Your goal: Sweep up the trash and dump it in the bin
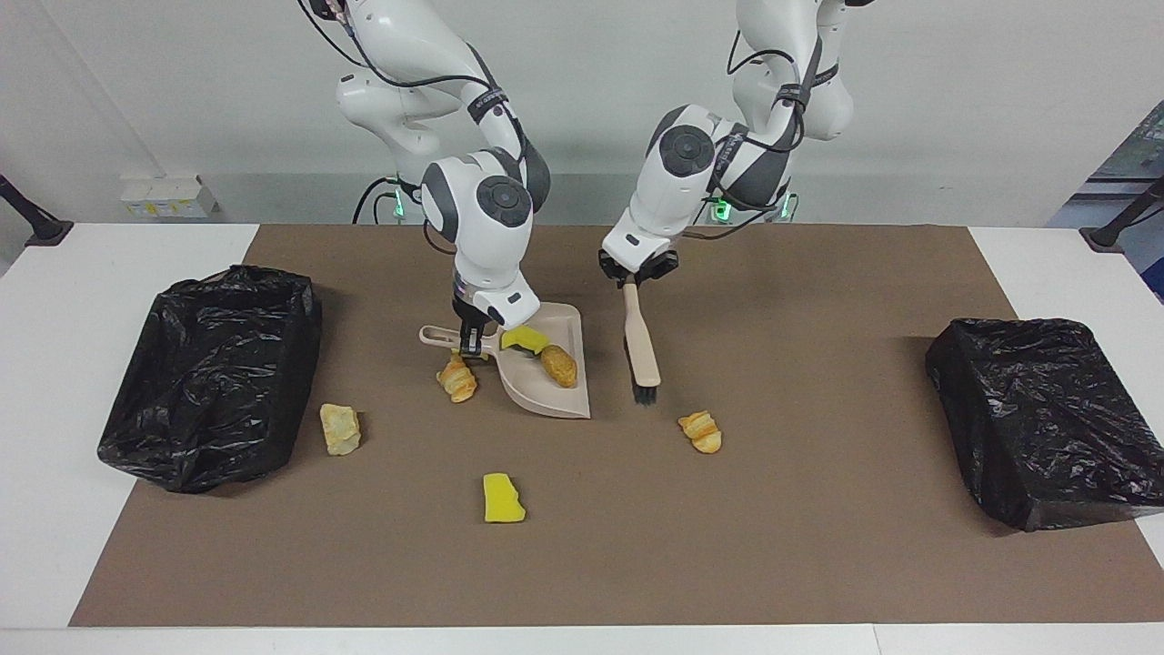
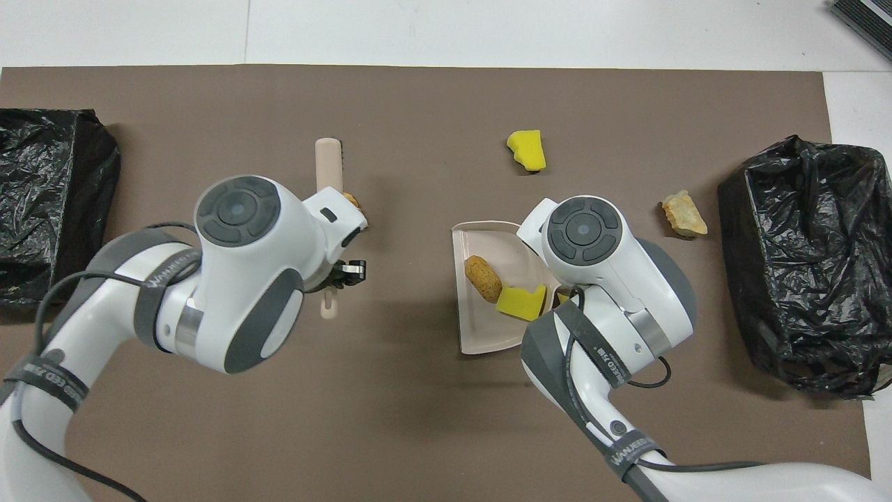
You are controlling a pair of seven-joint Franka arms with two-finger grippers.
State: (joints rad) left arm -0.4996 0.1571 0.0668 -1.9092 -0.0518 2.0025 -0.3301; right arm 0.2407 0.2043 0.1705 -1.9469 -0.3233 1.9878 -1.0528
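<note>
The croissant (image 1: 701, 431) by the brush is outside the dustpan's open edge. My left gripper should therefore move the brush behind the croissant (image 1: 731, 428) and sweep it into the dustpan.
My right gripper (image 1: 470, 340) is shut on the handle of the beige dustpan (image 1: 546, 387), which rests on the mat; in the overhead view the wrist hides this gripper. The dustpan (image 2: 481, 335) holds two pieces of trash, a brown bread roll (image 1: 559, 365) (image 2: 483, 278) and a yellow sponge chunk (image 1: 526, 339) (image 2: 521, 303). My left gripper (image 1: 631, 276) (image 2: 341, 270) is shut on the beige brush (image 1: 642, 350) (image 2: 327, 164), whose bristles hang low beside a croissant (image 1: 700, 430) (image 2: 350, 200). Another croissant (image 1: 456, 379) lies by the dustpan's handle.
A yellow sponge (image 1: 503, 498) (image 2: 527, 150) and a pale bread piece (image 1: 339, 428) (image 2: 683, 213) lie loose on the brown mat. A black-lined bin (image 1: 214, 373) (image 2: 808, 265) stands at the right arm's end, another (image 1: 1046, 418) (image 2: 56, 202) at the left arm's end.
</note>
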